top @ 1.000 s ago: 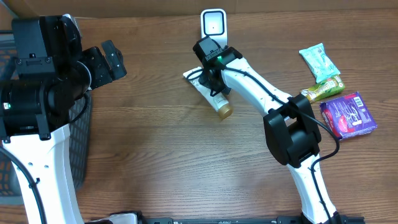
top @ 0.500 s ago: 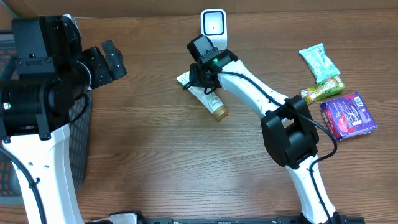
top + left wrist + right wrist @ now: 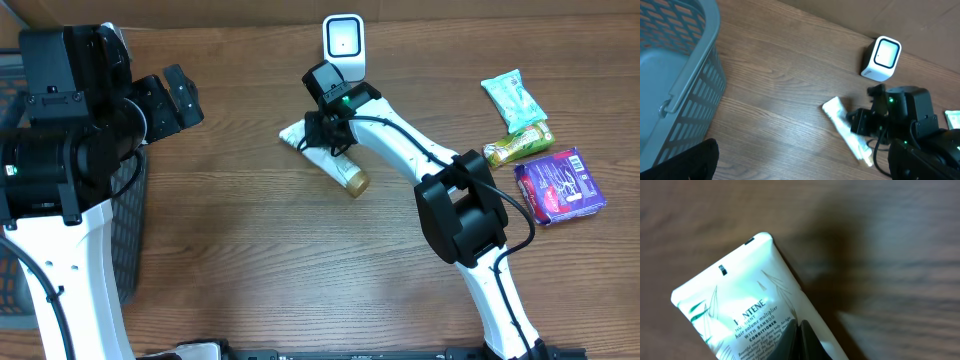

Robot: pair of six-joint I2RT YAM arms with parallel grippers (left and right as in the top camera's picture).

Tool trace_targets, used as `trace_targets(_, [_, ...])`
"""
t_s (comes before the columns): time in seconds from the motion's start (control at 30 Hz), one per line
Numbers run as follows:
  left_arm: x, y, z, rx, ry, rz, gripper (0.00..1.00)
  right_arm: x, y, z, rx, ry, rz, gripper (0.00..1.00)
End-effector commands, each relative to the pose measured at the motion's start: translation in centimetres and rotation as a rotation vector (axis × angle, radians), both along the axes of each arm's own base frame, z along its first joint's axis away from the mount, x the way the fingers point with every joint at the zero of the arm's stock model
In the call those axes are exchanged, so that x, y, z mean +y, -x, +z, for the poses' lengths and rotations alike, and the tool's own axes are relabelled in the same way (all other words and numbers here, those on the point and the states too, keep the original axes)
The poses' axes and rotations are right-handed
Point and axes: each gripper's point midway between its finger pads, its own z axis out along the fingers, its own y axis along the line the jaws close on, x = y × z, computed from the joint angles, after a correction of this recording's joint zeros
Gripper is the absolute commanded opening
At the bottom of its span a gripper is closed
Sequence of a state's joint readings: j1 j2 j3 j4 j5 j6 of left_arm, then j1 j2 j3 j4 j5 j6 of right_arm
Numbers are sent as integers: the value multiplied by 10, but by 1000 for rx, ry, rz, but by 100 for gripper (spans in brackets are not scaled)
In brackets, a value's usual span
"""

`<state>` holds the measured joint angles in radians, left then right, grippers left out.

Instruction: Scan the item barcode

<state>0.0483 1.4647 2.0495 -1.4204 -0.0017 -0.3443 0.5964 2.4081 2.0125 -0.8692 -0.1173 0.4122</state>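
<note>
The conditioner tube is lying with its printed front [image 3: 751, 316] up, so my right gripper should roll the tube's body [image 3: 334, 167] over to turn the barcode up before it grips the tube.
The item is a white Pantene conditioner tube [image 3: 338, 167] with a gold cap, lying on the wooden table just in front of the white barcode scanner [image 3: 342, 40]. My right gripper [image 3: 330, 135] is shut, its tips closed together and resting on the tube's printed face [image 3: 740, 300] near the crimped end. No barcode shows in the right wrist view. My left gripper [image 3: 180, 100] hangs open at the left, well away from the tube. The left wrist view shows the tube [image 3: 842, 127], the scanner [image 3: 881, 59] and nothing between the left gripper's [image 3: 802, 167] fingers.
A grey mesh basket [image 3: 680, 75] stands at the table's left edge under the left arm. At the right lie a teal packet [image 3: 513, 98], a yellow-green bar [image 3: 520, 143] and a purple packet [image 3: 560, 185].
The right gripper has shifted slightly left, and the tube has swung with it, its crimped end moving left and towards the front. The left arm has not moved.
</note>
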Motion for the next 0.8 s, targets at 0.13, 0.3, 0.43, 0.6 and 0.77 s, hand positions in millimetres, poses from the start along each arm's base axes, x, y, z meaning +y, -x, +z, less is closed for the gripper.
trace_targets(0.13, [3,-1,4,-12,-12,4,100,19,78,8,263,-76,370,4])
trace_targets(0.3, [3,-1,4,-11,-12,4,100,-4,76,57,263,-65,399,4])
trace_targets(0.43, [3,-1,4,-12,-12,4,100,-30,59,119,177,-86,280,6])
trace_targets(0.6, [3,-1,4,-11,-12,4,100,-76,47,164,65,49,25,4])
trace_targets(0.77, [3,-1,4,-12,-12,4,100,-90,65,190,12,150,-87,4])
